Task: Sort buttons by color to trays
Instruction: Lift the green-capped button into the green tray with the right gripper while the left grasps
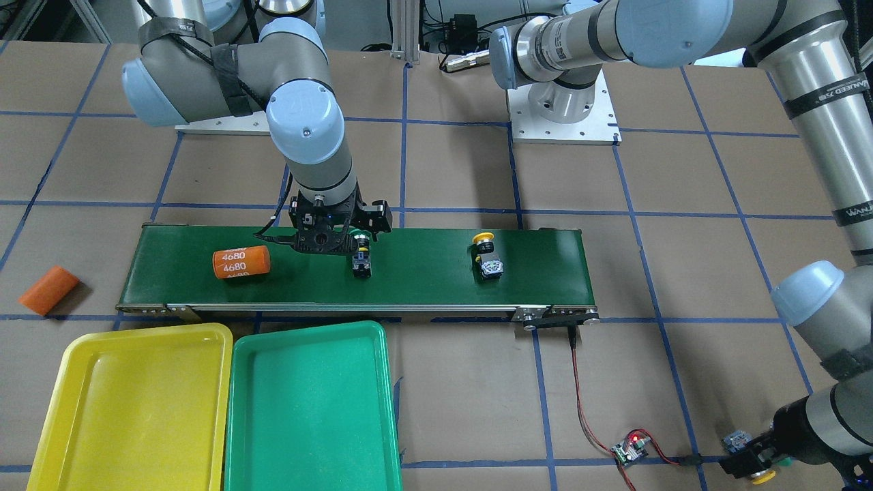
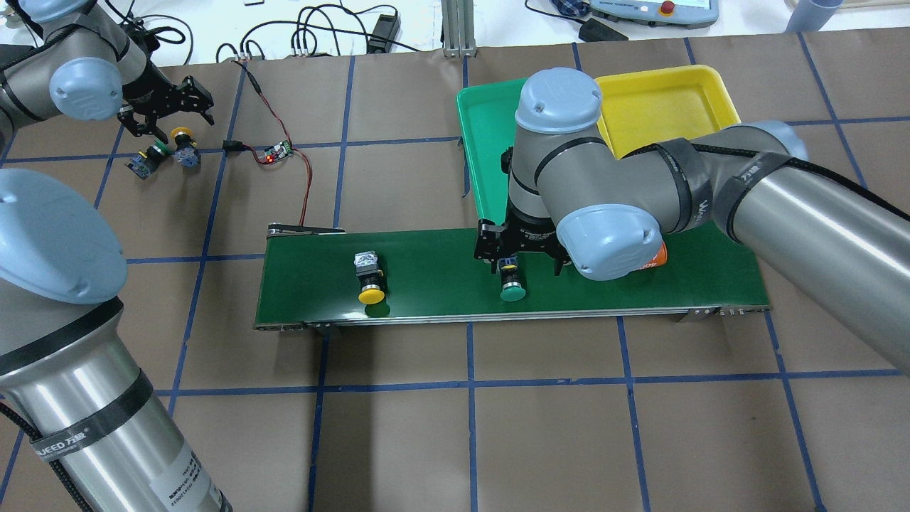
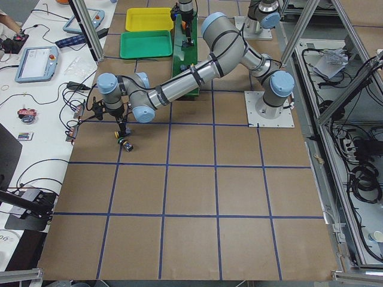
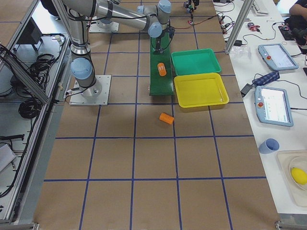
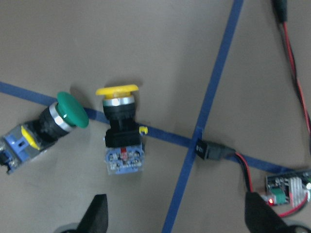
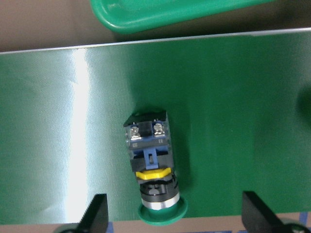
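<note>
The yellow button (image 5: 122, 130) will ride along when I put it on the conveyor belt, because the circuit board glows red (image 5: 271, 200) and its wires reach the conveyor belt.
A green button (image 6: 153, 170) lies on its side on the conveyor belt (image 1: 423, 286), also seen in the overhead view (image 2: 513, 288). My right gripper (image 2: 524, 263) hovers over it, open, fingers (image 6: 97, 216) on either side of its cap. A yellow button (image 2: 370, 281) lies further along the belt. My left gripper (image 2: 170, 121) is open above a second green button (image 5: 58, 121) and a second yellow button (image 5: 121, 131), which lie on the table off the belt. The yellow tray (image 1: 136, 409) and green tray (image 1: 307, 409) sit side by side, both bare.
An orange cylinder marked 4680 (image 1: 241, 262) lies on the belt beside my right gripper. Another orange cylinder (image 1: 48, 290) lies on the table past the belt's end. A small circuit board (image 2: 277, 151) with red and black wires sits near the left gripper.
</note>
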Robot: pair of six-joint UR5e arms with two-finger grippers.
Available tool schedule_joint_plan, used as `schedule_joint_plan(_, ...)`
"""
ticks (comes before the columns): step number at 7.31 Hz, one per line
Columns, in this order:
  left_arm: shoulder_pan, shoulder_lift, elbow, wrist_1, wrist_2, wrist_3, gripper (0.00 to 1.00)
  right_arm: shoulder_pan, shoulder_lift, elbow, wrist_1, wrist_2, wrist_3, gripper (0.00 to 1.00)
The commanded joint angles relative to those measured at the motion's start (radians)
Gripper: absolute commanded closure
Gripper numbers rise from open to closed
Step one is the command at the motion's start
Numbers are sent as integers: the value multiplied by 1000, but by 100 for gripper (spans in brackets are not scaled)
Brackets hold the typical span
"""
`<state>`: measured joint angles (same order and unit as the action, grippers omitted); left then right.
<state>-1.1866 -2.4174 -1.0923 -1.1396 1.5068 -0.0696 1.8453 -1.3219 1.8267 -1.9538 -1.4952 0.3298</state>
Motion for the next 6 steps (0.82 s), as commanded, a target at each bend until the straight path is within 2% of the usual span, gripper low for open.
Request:
schedule_joint_plan(1, 48, -34, -9, -3, -5, -12, 0, 0, 30, -1, -1, -2, 0, 8)
schedule_joint_plan(2, 48, -34, -12, -5, -2, -12, 0, 0, 45, -1, -1, -7, 2, 22)
schedule_joint_plan(4, 39, -35, -12, -6, 1, -12, 0, -1, 66, -3, -20, -11, 34, 76)
schedule_joint_plan(5, 41, -37, -9, -5, 1, -12, 7, -1, 61, -6, -20, -13, 32, 100)
schedule_joint_plan(6, 41, -39, -11, -6, 0, -12, 39, -9, 53, -16, -22, -14, 29, 100)
